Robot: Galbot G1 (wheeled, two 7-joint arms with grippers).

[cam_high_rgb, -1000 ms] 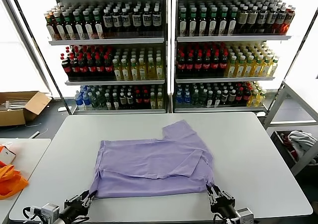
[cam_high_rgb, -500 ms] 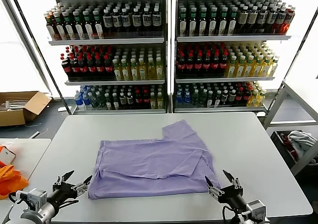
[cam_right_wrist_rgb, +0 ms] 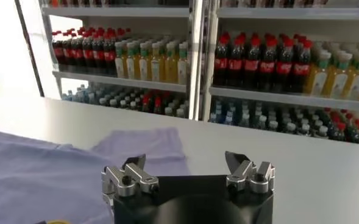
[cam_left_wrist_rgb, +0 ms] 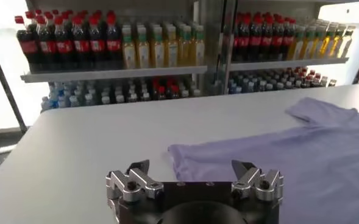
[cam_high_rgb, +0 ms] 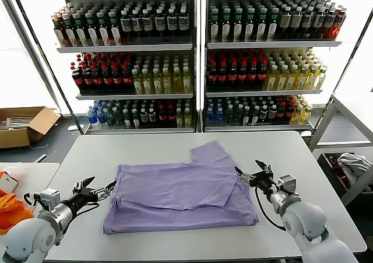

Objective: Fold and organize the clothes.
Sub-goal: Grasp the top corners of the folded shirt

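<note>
The lavender T-shirt (cam_high_rgb: 180, 217) has its plain side (cam_high_rgb: 166, 184) facing up, so I expect hidden dark print to come into view when I fold its far edge over.
A lavender T-shirt (cam_high_rgb: 180, 196) lies partly folded on the white table (cam_high_rgb: 291, 158), plain side up, with one sleeve (cam_high_rgb: 210, 153) sticking out toward the far side. My left gripper (cam_high_rgb: 98, 189) is open and empty, just left of the shirt's left edge. My right gripper (cam_high_rgb: 249, 172) is open and empty, at the shirt's right edge. The shirt shows in the left wrist view (cam_left_wrist_rgb: 289, 152) ahead of the open left gripper (cam_left_wrist_rgb: 191, 165), and in the right wrist view (cam_right_wrist_rgb: 57, 170) beside the open right gripper (cam_right_wrist_rgb: 185, 161).
Shelves of bottled drinks (cam_high_rgb: 198, 59) stand behind the table. An orange fabric (cam_high_rgb: 11, 211) lies on a side table at the left. A cardboard box (cam_high_rgb: 23, 126) sits on the floor at the left. A white-and-grey cloth bundle (cam_high_rgb: 352, 167) lies at the right.
Both grippers have left the shirt's near corners and moved away from me along its sides, now open beside its left and right edges. The shirt's near edge now lies flat.
</note>
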